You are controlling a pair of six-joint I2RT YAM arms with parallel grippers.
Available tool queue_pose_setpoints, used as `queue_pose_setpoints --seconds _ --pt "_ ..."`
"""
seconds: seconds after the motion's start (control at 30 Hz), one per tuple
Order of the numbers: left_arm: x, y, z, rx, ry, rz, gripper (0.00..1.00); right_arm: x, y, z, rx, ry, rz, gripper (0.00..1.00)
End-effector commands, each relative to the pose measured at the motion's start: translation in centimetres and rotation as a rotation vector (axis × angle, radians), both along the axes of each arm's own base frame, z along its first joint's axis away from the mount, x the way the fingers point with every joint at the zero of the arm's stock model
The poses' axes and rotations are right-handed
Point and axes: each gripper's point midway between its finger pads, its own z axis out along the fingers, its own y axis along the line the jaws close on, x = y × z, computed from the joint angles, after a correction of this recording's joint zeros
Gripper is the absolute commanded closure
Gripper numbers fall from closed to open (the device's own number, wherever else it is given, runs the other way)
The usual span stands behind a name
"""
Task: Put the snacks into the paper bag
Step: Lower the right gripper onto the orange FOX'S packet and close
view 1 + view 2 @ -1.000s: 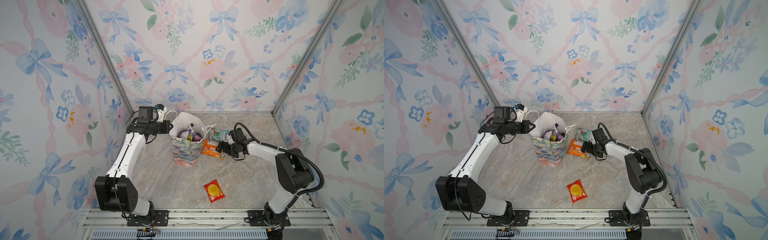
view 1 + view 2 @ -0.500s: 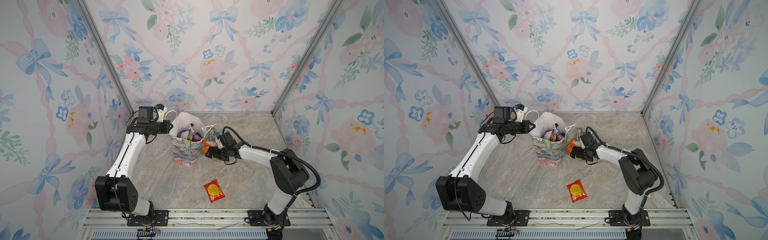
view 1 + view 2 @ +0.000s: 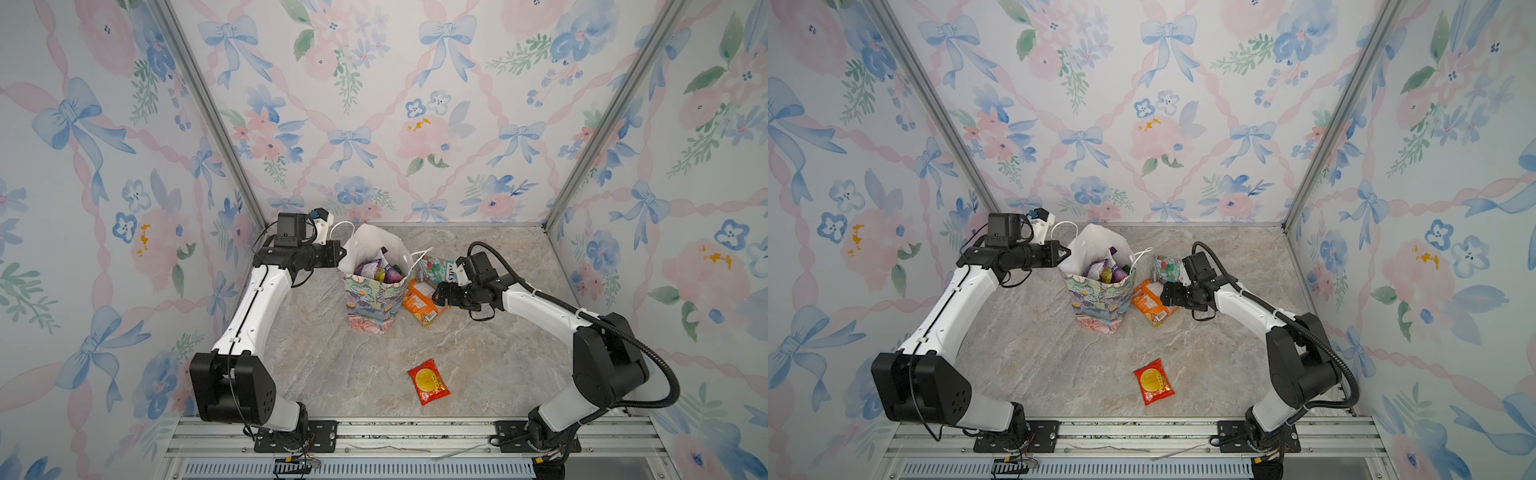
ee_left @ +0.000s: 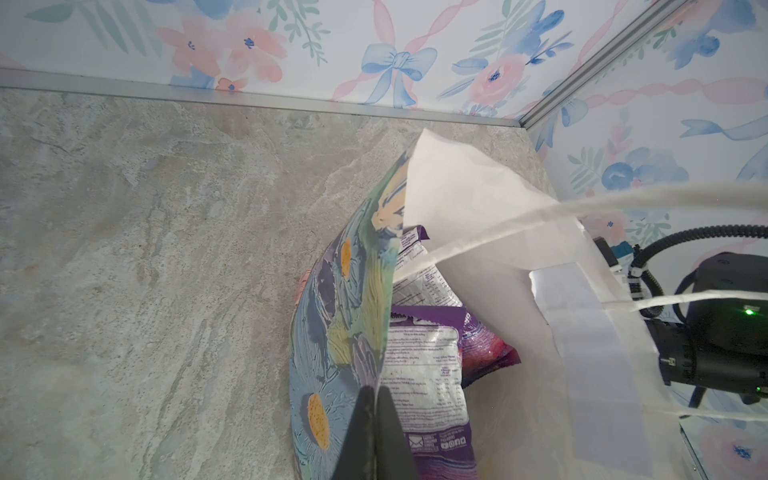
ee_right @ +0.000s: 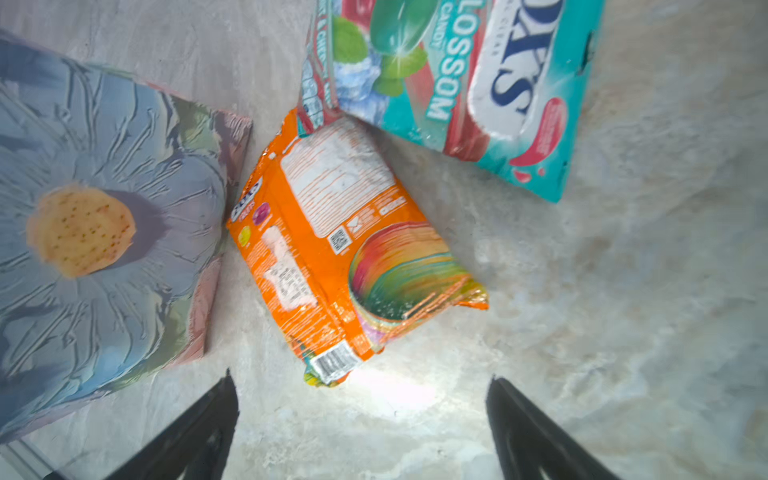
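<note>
The teal packet's corner lies over the far end of the orange packet. Next, my right gripper pulls the orange packet free by its rainbow end before picking it up.
The paper bag stands upright at mid-table, with purple snacks showing inside. My left gripper is shut on the bag's left rim. An orange packet lies flat against the bag's right side. A teal FOX'S packet lies just behind it. My right gripper is open, low over the table at the orange packet's near end, holding nothing. A red packet lies alone nearer the front.
Floral walls with aluminium corner posts close in the back and sides. A metal rail runs along the front. The bag's white cord handles arch over its mouth. The right arm's black cable loops beside its base.
My right gripper swung left toward the bag over the orange packet, then drew back a little to the right, staying open. The left gripper keeps its hold on the bag rim.
</note>
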Motion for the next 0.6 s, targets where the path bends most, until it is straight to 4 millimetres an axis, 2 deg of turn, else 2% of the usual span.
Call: queue_pose_setpoints --seconds 0.0,0.17,0.3,0.43,0.57 --pt "-0.5 0.2 -1.9 0.027 0.053 0.003 1.0 0.9 -0.2 -0.9 -0.063 0.021 0.088 0.05" --pt "-0.5 0.1 -2.1 0.025 0.058 0.0 1.0 2.7 1.0 -2.3 -0.057 0.037 0.166 0.05" --pt "-0.4 0.1 -2.1 0.025 0.057 0.0 1.0 3.3 1.7 -3.8 -0.06 0.063 0.203 0.06" --pt "-0.4 0.2 -2.1 0.027 0.056 0.003 1.0 2.8 2.3 -4.5 -0.04 0.085 0.22 0.08" --pt "-0.4 0.1 -2.1 0.025 0.059 0.0 1.0 1.0 3.2 -4.3 -0.028 0.088 0.236 0.08"
